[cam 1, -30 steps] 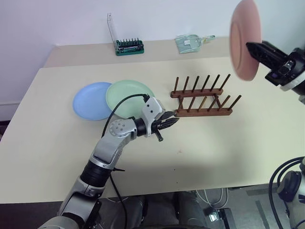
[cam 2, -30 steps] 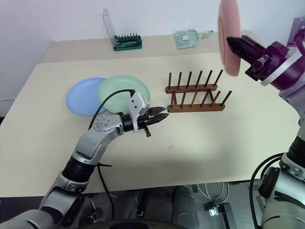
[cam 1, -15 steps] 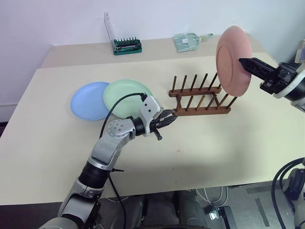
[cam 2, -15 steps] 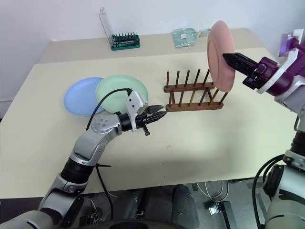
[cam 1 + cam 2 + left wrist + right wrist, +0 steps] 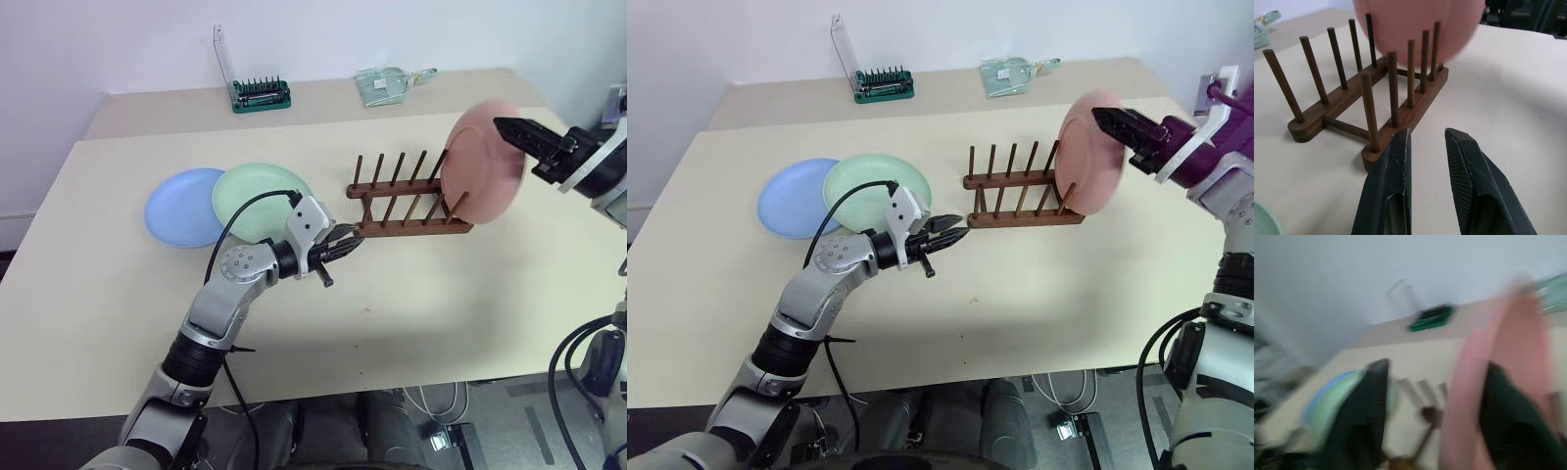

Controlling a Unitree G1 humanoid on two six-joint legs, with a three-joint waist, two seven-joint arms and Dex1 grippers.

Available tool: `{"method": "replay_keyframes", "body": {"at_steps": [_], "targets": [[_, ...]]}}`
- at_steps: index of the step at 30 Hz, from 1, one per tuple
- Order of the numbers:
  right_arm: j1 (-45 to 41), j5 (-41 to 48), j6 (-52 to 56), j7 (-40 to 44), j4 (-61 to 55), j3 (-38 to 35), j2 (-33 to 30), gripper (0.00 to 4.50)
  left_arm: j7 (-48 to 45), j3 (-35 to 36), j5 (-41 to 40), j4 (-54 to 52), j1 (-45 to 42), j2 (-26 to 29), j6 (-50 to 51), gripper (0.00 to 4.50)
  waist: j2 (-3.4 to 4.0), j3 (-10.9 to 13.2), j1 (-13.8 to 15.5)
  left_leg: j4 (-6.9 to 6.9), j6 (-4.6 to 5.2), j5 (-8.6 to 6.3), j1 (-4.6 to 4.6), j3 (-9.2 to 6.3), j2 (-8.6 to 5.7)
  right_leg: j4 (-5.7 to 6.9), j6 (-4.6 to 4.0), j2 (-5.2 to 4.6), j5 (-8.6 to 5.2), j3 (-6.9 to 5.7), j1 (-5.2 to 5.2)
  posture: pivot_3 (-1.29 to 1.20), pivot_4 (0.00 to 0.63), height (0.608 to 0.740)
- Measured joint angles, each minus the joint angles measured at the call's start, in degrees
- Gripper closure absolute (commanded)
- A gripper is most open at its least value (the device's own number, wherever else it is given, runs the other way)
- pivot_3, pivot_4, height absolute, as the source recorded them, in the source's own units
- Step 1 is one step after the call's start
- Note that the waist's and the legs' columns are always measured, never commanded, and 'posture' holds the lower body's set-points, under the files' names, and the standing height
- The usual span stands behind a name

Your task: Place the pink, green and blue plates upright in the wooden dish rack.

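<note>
The green plate [image 5: 255,183] is lying flat, a long way from my right gripper. So next my left gripper lifts it by its rim over the blue plate [image 5: 216,200] and hands it over.
The pink plate [image 5: 480,166] stands on edge at the right end of the wooden dish rack [image 5: 407,203], among its last pegs and leaning a little. My right gripper [image 5: 506,126] is at the plate's upper rim. In the right wrist view its fingers [image 5: 1364,421] are spread wide, with the blurred plate [image 5: 1484,396] between them. The green plate [image 5: 260,194] lies flat left of the rack, overlapping the blue plate [image 5: 179,206]. My left gripper [image 5: 348,241] hovers just off the rack's left end. Its fingers [image 5: 1396,161] stand a narrow gap apart and hold nothing.
A green tray of screwdriver bits [image 5: 261,95] with a raised clear lid and a clear green dustpan [image 5: 387,86] sit on the back table. The cream table [image 5: 441,294] stretches bare in front of the rack, and its right edge runs close under my right arm.
The pink plate came down from high at the right into the rack's right end. My right gripper followed it down and its fingers spread. The left arm stayed put.
</note>
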Motion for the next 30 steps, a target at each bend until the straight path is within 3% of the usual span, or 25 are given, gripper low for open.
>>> {"method": "replay_keyframes", "body": {"at_steps": [5,6,8,13,16,18,23,30], "targets": [[0.0,-7.2,-10.7,-4.2,-1.5,0.1,-0.3,2.11,0.8,0.4,-0.2,-1.2,0.1,0.1,2.0,3.43,0.00,0.0,0.0,0.01,-0.01,0.01,-0.01,0.00,0.00,0.00,0.01,0.00,0.00,0.00,0.00,0.00,0.150,0.740],[0.0,-8.6,-12.5,-5.2,-1.9,0.2,-0.6,2.07,1.2,0.8,-0.5,-1.4,0.1,0.1,2.3,3.17,0.00,0.0,0.0,0.01,-0.01,0.01,0.00,0.00,0.00,0.00,0.01,0.00,0.00,0.00,0.00,0.00,0.150,0.740],[0.5,-12.0,-16.8,-6.9,-4.6,0.4,-1.6,2.06,4.3,3.5,-1.2,-2.0,0.2,-1.4,3.0,2.58,0.04,0.0,0.0,0.00,-0.01,0.01,-0.02,0.00,0.00,0.01,0.01,0.00,0.01,0.01,-0.03,0.00,0.150,0.740],[6.2,-11.7,-17.4,-2.5,-26.3,3.5,-5.6,2.06,26.4,15.5,5.2,-1.9,-4.6,-4.0,7.8,0.12,0.02,0.0,-0.2,-0.02,-0.09,0.04,0.02,-0.01,0.09,0.06,0.01,0.10,0.01,0.02,-0.03,0.00,0.150,0.740],[11.1,-5.7,-11.1,0.4,-39.6,8.0,-5.4,2.06,41.1,23.9,10.0,-3.2,-7.5,-7.6,14.7,0.01,-0.05,0.0,0.1,0.08,-0.09,0.04,0.01,-0.04,0.08,0.08,0.03,0.09,0.02,0.02,0.02,0.00,0.150,0.740],[14.0,-3.0,-7.7,0.8,-45.5,12.0,-4.0,2.06,46.1,27.3,11.1,-6.0,-7.4,-9.1,19.2,0.01,-0.20,0.0,0.3,0.10,-0.08,0.04,-0.01,-0.06,0.06,0.06,0.04,0.09,0.03,0.01,0.03,0.00,0.150,0.740],[18.6,-1.6,-4.9,0.1,-51.0,19.2,0.6,2.06,47.7,26.7,11.8,-11.7,-6.8,-10.1,28.8,0.01,-0.30,0.0,1.8,0.18,-0.09,0.04,-0.03,-0.10,0.00,0.01,0.06,0.08,0.10,0.00,0.08,0.00,0.150,0.740],[23.5,-3.7,-4.7,-1.3,-52.9,24.5,3.7,2.06,45.4,27.2,9.7,-10.2,-6.5,-10.5,38.5,0.01,-0.33,0.0,1.5,0.16,-0.15,0.08,-0.01,-0.09,0.03,0.08,0.05,0.11,0.11,0.00,0.02,0.00,0.150,0.740]]}}
